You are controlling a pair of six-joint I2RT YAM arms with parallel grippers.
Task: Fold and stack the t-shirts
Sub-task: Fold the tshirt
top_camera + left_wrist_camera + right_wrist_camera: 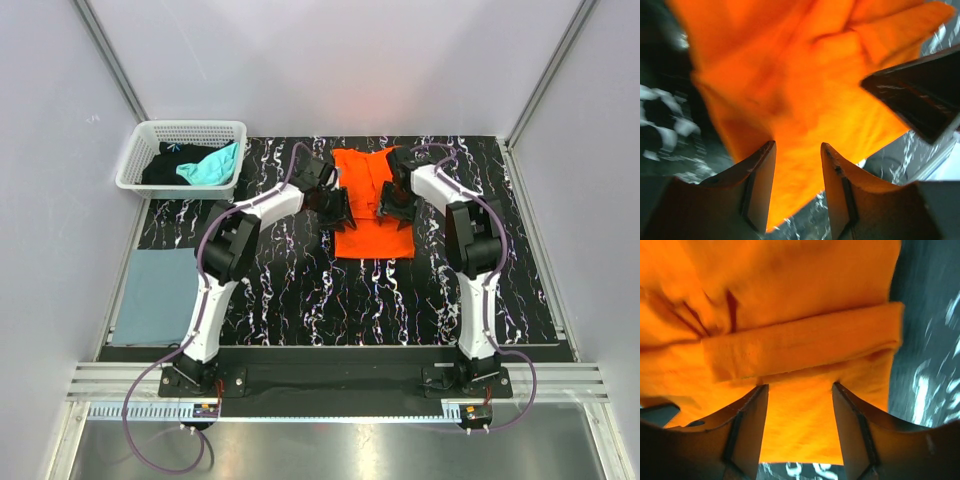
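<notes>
The orange t-shirt lies (352, 158) close to the back wall, so my left gripper and my right gripper need to pull its near hem corners (339, 254) toward me before they fold it.
The orange t-shirt (368, 222) lies partly folded on the black marbled mat, with its sleeves turned in. My left gripper (336, 206) is over the shirt's left edge. Its jaws stand apart, with orange cloth (790, 90) showing between them (798, 146). My right gripper (396, 208) is over the shirt's right edge. It is open (799, 386), with its fingertips at a folded sleeve band (800, 347). The right gripper's dark finger (920, 100) shows in the left wrist view. A slate grey-blue t-shirt (155, 295) lies folded flat at the left. Teal (212, 165) and black (165, 165) t-shirts lie in the basket.
A white lattice basket (135, 165) stands at the back left corner. The black marbled mat (330, 300) covers the table between the arms. White walls close in the left, back and right sides. A metal rail (330, 385) runs along the near edge.
</notes>
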